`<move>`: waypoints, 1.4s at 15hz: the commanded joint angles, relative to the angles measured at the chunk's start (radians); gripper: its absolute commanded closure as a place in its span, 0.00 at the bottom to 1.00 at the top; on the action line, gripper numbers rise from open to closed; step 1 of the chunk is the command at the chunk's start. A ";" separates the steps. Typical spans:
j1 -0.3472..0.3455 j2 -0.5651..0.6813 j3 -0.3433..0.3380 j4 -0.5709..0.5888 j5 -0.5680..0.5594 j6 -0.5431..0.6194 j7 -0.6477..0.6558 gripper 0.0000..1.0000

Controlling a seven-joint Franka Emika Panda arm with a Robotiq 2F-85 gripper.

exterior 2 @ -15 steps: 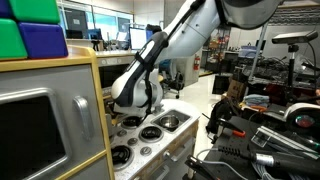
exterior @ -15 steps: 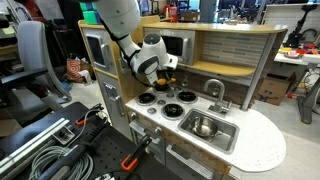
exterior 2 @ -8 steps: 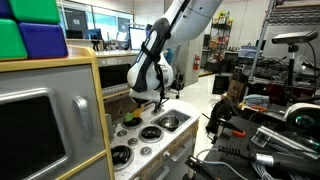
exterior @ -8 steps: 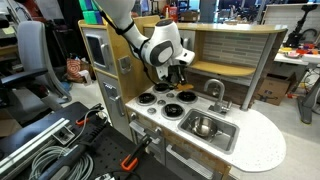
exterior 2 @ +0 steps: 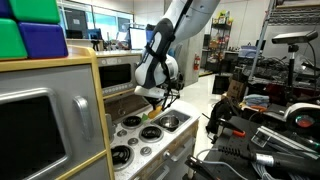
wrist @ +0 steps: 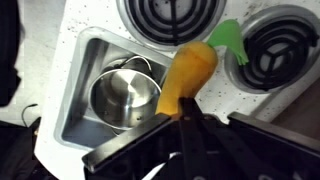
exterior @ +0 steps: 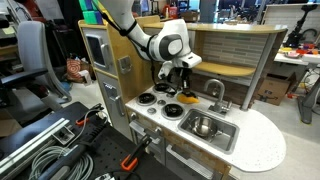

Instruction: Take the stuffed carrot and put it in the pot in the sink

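My gripper keeps going toward the sink and lets go over the pot (exterior: 204, 126), because the stuffed carrot (exterior: 187, 99) is hanging clear of the burners and the pot is open and empty.
My gripper (wrist: 186, 116) is shut on the stuffed carrot (wrist: 188, 72), an orange plush with green leaves. It holds the carrot in the air above the stove burners, next to the sink. The steel pot (wrist: 124, 98) sits in the sink (wrist: 84, 58), down-left of the carrot in the wrist view. In an exterior view the gripper (exterior: 183, 84) hangs over the right-hand burners with the carrot (exterior: 189, 97) below it, left of the pot (exterior: 203, 126) in the sink (exterior: 226, 137). In an exterior view the gripper (exterior 2: 152, 95) and carrot (exterior 2: 150, 106) hover over the stove; the pot is visible in the sink.
The toy kitchen has several black burners (exterior: 158, 99) and a faucet (exterior: 213, 90) behind the sink. A wooden back wall and shelf (exterior: 225, 68) rise behind the counter. A white counter end (exterior: 262, 145) lies beyond the sink. A microwave front (exterior 2: 40, 125) is close by.
The arm has swung from the back of the stove toward the sink side, carrying the carrot. The carrot now hangs over the burners nearest the sink.
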 commanded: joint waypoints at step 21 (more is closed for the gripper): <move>-0.097 -0.096 0.026 -0.056 -0.299 -0.100 0.353 0.30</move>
